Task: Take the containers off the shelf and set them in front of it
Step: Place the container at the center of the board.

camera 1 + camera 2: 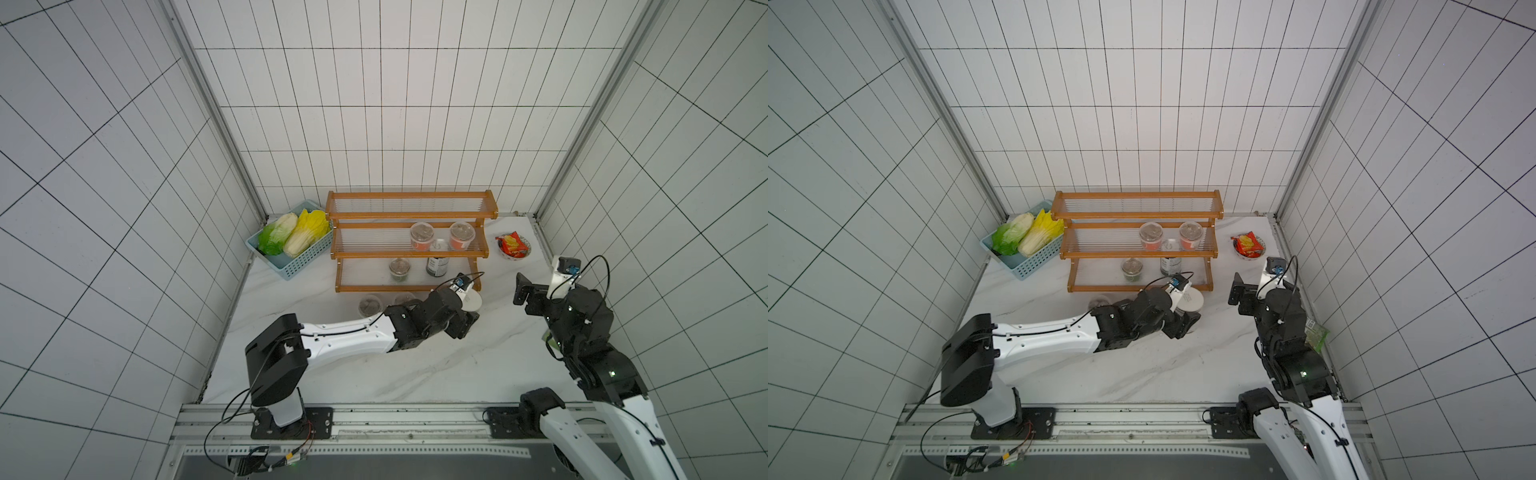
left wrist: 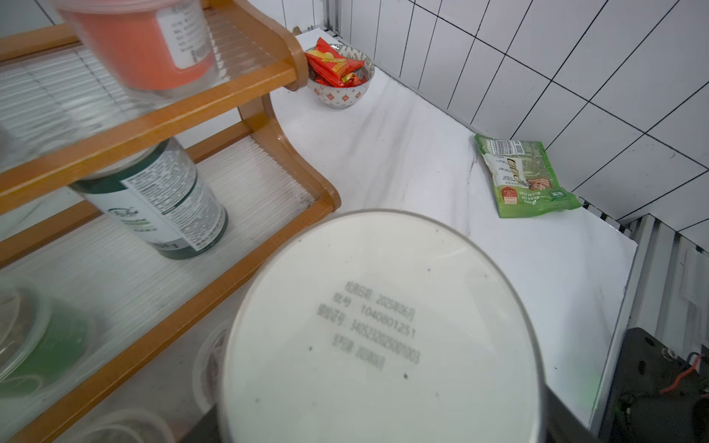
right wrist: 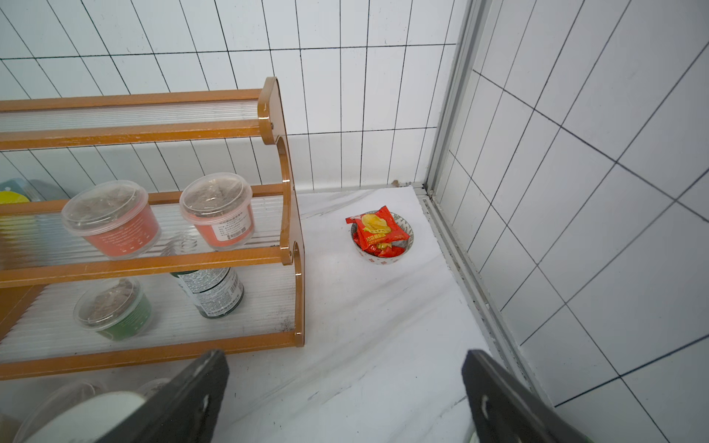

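Note:
The shelf is blocked by my left gripper with the tall jar [image 1: 472, 301], so that gripper should put the jar down and move away before my right gripper takes a red cup.
The orange-brown shelf [image 1: 409, 215] stands against the back wall. Its middle tier holds two red cups [image 1: 421, 236] [image 1: 461, 235]. On the lowest tier are a green cup [image 1: 400, 269] and a dark jar [image 1: 437, 265]. Three clear cups [image 1: 370, 304] [image 1: 404, 298] sit on the table in front. My left gripper [image 1: 467, 313] is shut on the tall jar, whose white lid [image 2: 380, 330] hides the jaws, just in front of the shelf's right end. My right gripper [image 3: 343, 399] hangs open and empty over bare table right of the shelf [image 3: 284, 214].
A light blue basket [image 1: 291, 253] with cabbages stands left of the shelf. A small bowl [image 1: 514, 249] of red packets sits at the back right. A green packet [image 2: 525, 172] lies by the right wall, next to my right arm.

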`<state>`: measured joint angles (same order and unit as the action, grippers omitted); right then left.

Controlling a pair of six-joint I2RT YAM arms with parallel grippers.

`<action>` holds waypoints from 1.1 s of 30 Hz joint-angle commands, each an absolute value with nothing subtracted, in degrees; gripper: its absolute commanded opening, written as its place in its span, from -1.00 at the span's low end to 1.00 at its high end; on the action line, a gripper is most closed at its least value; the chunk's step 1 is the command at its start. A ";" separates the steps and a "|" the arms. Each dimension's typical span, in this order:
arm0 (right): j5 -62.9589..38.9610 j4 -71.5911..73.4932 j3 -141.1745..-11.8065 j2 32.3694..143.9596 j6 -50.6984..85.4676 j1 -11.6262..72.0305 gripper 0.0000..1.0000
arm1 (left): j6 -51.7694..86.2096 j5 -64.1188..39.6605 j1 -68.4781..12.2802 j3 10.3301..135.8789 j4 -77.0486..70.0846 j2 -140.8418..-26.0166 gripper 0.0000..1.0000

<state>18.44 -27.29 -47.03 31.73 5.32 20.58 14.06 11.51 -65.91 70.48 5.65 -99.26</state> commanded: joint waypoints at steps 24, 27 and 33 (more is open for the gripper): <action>19.57 -27.04 -46.28 31.11 3.60 19.60 0.98 | 4.21 6.93 -61.72 82.79 -9.67 -122.95 0.46; 19.20 -26.60 -45.72 31.19 3.69 19.60 0.98 | 4.25 7.04 -61.22 82.85 -9.51 -123.22 0.51; 18.48 -26.13 -45.48 31.61 3.60 19.53 0.98 | 4.05 6.33 -61.24 82.02 -8.53 -121.26 0.74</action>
<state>19.16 -27.66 -46.22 31.40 4.08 20.21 4.60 7.38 -61.34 81.21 -6.68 -122.56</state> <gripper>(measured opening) 0.989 0.859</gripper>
